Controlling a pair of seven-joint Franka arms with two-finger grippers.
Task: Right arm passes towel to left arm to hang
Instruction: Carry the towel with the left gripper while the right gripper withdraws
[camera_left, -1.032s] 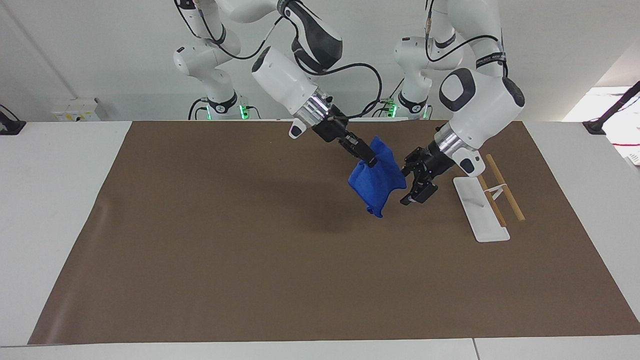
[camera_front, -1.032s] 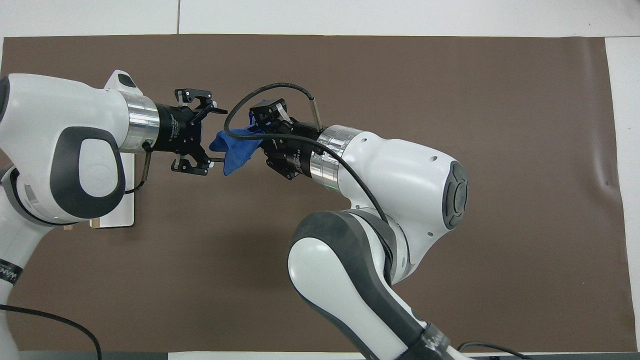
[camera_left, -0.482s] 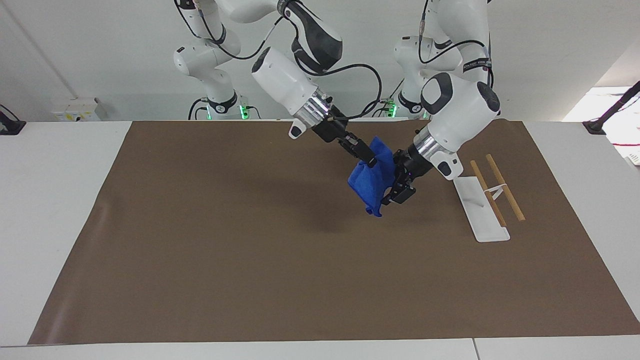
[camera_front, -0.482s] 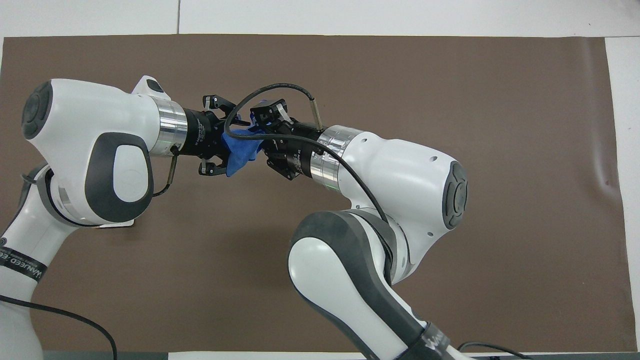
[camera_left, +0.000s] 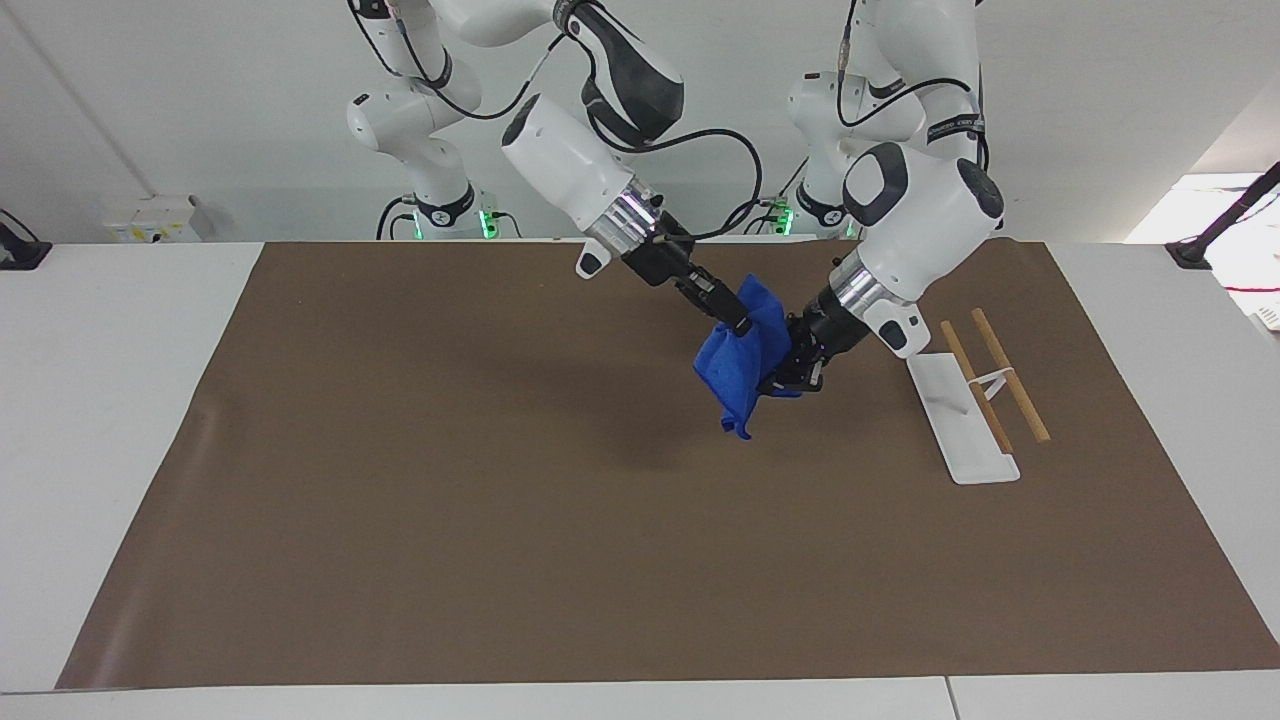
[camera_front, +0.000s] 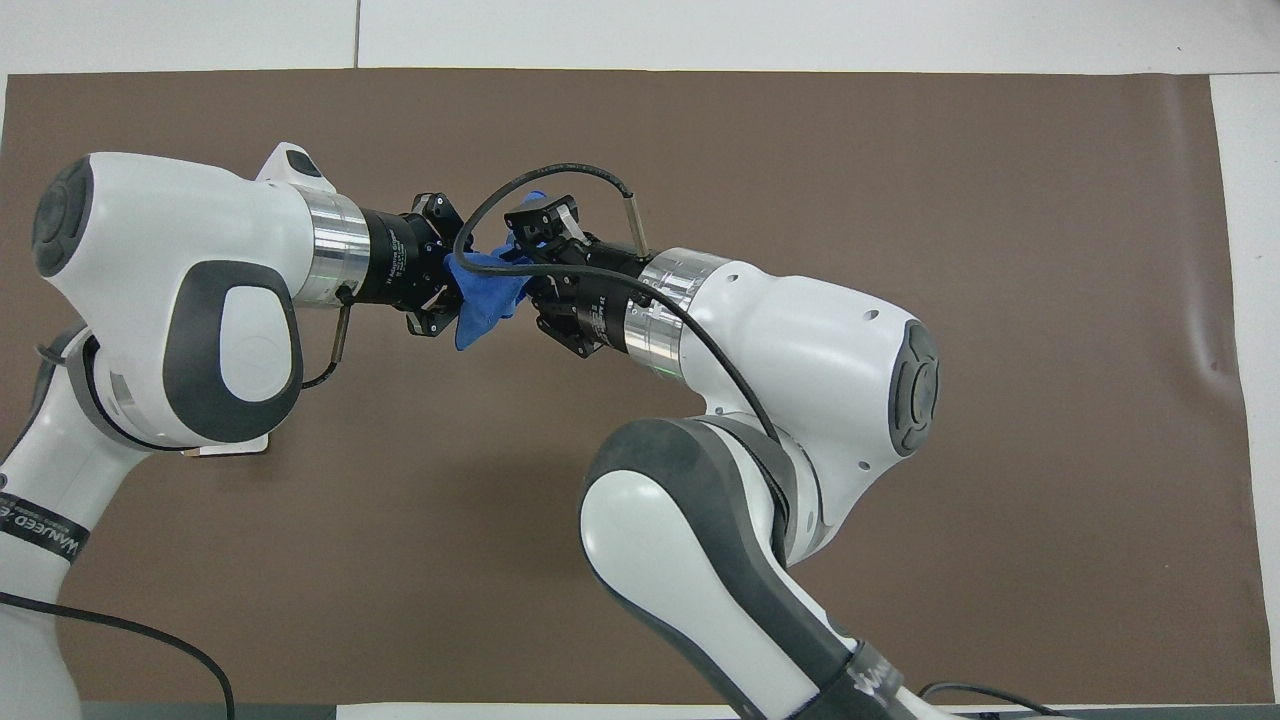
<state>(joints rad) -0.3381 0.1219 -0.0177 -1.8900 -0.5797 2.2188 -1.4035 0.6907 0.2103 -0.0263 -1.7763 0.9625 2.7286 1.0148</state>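
The blue towel (camera_left: 758, 318) is held by both of my closed grippers, so next my right gripper lets go and moves away before my left gripper takes the towel to the rack (camera_left: 988, 390).
The blue towel (camera_left: 738, 378) hangs bunched in the air over the brown mat (camera_left: 450, 520), toward the left arm's end of the table. My right gripper (camera_left: 738, 322) is shut on its upper part. My left gripper (camera_left: 785, 372) comes in from the rack's side and its fingers are closed on the towel's edge, just below the right gripper. In the overhead view the towel (camera_front: 480, 298) shows between the left gripper (camera_front: 455, 275) and the right gripper (camera_front: 515, 265), which nearly meet.
A towel rack with a white base (camera_left: 960, 425) and two wooden rods (camera_left: 1010, 378) stands on the mat toward the left arm's end, beside the left gripper. In the overhead view the left arm hides all but a sliver of the rack (camera_front: 230, 447).
My left gripper moved from beside the rack to the towel, went around its edge and closed its fingers on it. My right gripper held still with the towel.
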